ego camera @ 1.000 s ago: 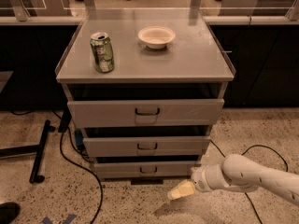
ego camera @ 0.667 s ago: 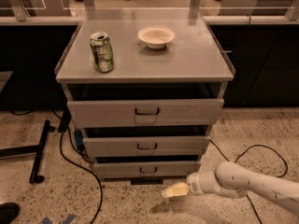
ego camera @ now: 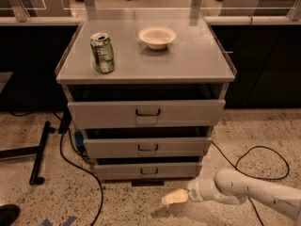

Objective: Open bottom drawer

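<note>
The bottom drawer (ego camera: 122, 172) will slide straight out when I pull on its top edge, because an even dark gap (ego camera: 141, 161) runs above the drawer's front.
A light grey cabinet has three drawers. The bottom drawer (ego camera: 148, 170) is the slim lowest front, with a small black handle (ego camera: 149, 172) at its middle; it sits flush with only a dark gap above it. My gripper (ego camera: 173, 198) is low over the floor, just below and slightly right of that drawer's front, on the end of the white arm (ego camera: 249, 192) coming in from the lower right. It touches nothing.
A green can (ego camera: 102, 52) and a white bowl (ego camera: 157, 36) stand on the cabinet top (ego camera: 197, 62). Black cables (ego camera: 263, 163) lie on the speckled floor on both sides. A black stand leg (ego camera: 38, 152) lies at left. Dark counters run behind.
My gripper and arm have moved left across the floor, closer to the middle of the bottom drawer's front. The drawers have not moved.
</note>
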